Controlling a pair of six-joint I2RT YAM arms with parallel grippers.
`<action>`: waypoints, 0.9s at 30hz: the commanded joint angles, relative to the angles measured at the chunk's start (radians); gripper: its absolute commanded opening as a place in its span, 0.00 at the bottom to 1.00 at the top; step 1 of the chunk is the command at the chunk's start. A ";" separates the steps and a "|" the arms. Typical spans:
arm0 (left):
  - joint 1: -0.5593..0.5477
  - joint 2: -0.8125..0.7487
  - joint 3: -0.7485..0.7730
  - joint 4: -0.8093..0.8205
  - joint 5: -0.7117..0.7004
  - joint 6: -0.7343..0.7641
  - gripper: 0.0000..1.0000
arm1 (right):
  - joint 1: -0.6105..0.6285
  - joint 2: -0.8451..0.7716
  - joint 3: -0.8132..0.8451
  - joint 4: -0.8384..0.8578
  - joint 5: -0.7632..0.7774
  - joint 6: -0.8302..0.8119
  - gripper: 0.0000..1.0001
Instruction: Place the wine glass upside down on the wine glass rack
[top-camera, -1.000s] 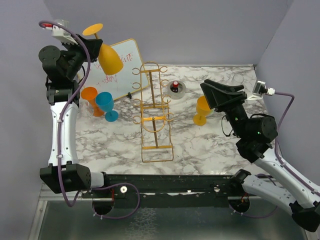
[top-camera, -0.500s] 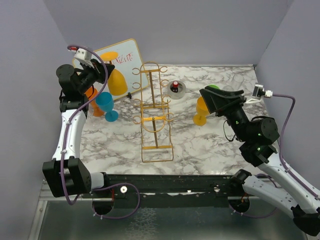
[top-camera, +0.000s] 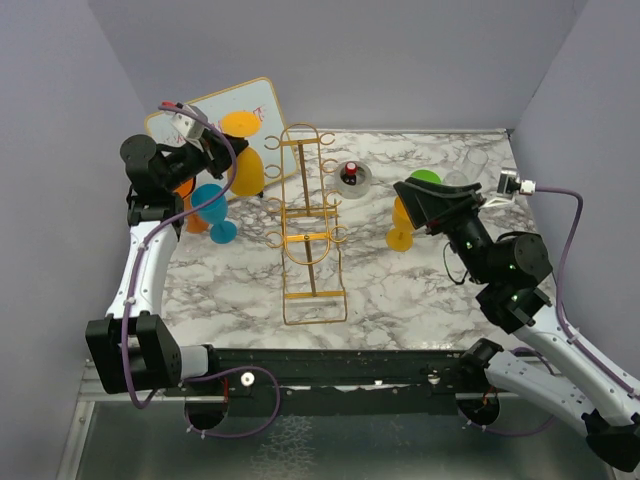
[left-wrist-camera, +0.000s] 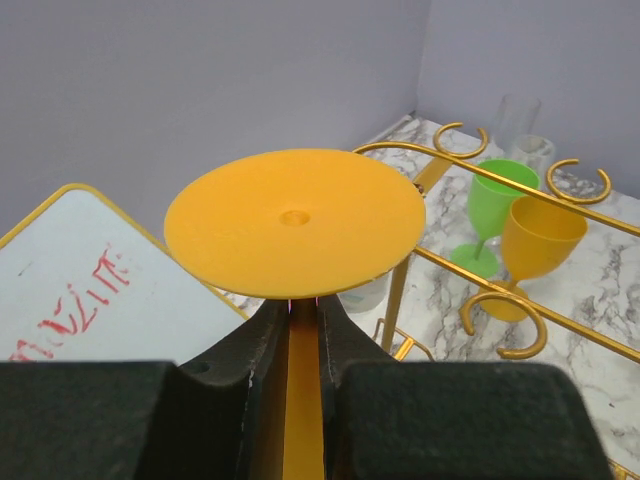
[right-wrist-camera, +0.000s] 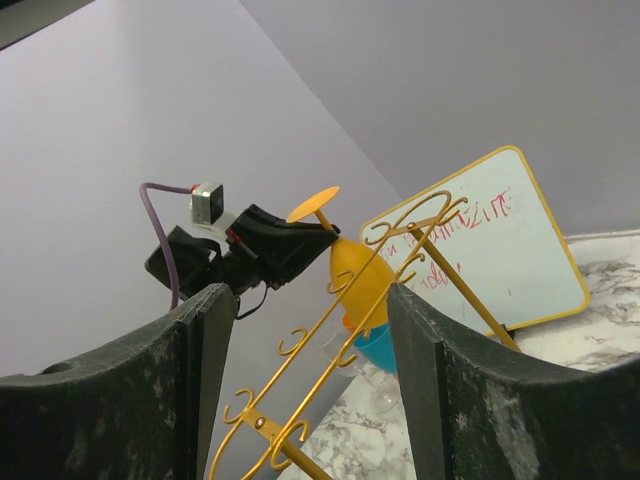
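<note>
The wine glass is upside down and its foot (top-camera: 240, 123) is higher than the empty far hook (top-camera: 272, 142). My left gripper keeps moving the wine glass's stem in and lets go there.
My left gripper (top-camera: 216, 150) is shut on the stem of a yellow-orange wine glass (top-camera: 245, 172), held upside down with its round foot on top. The glass hangs just left of the top of the gold wire wine glass rack (top-camera: 305, 220), whose post leans away in the middle of the table. In the left wrist view the foot (left-wrist-camera: 295, 220) fills the middle above my jaws (left-wrist-camera: 297, 312), with the rack's post (left-wrist-camera: 400, 292) and hooks just right of it. My right gripper (top-camera: 408, 200) is open and empty, right of the rack. The right wrist view looks through the rack (right-wrist-camera: 258, 422) at the held glass (right-wrist-camera: 360, 270).
An orange glass (top-camera: 180, 190) and a blue glass (top-camera: 212, 208) stand under my left arm by a whiteboard (top-camera: 265, 105). A yellow glass (top-camera: 402, 228) and a green glass (top-camera: 426, 178) stand by my right gripper. A small round dish (top-camera: 352, 176) with a red-capped bottle lies just right of the rack's back end.
My left arm has come down and to the right with the inverted glass, from high at the back left to beside the rack's top hooks. My right gripper has come down slightly.
</note>
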 joint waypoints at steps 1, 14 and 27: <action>-0.031 0.010 -0.005 0.041 0.085 0.062 0.00 | 0.007 -0.004 -0.018 -0.006 0.020 0.012 0.68; -0.060 0.053 -0.026 0.041 0.021 0.069 0.00 | 0.007 -0.019 -0.024 -0.019 0.038 0.006 0.68; -0.088 0.127 0.005 0.041 0.108 0.084 0.00 | 0.007 -0.019 -0.027 -0.019 0.047 0.003 0.68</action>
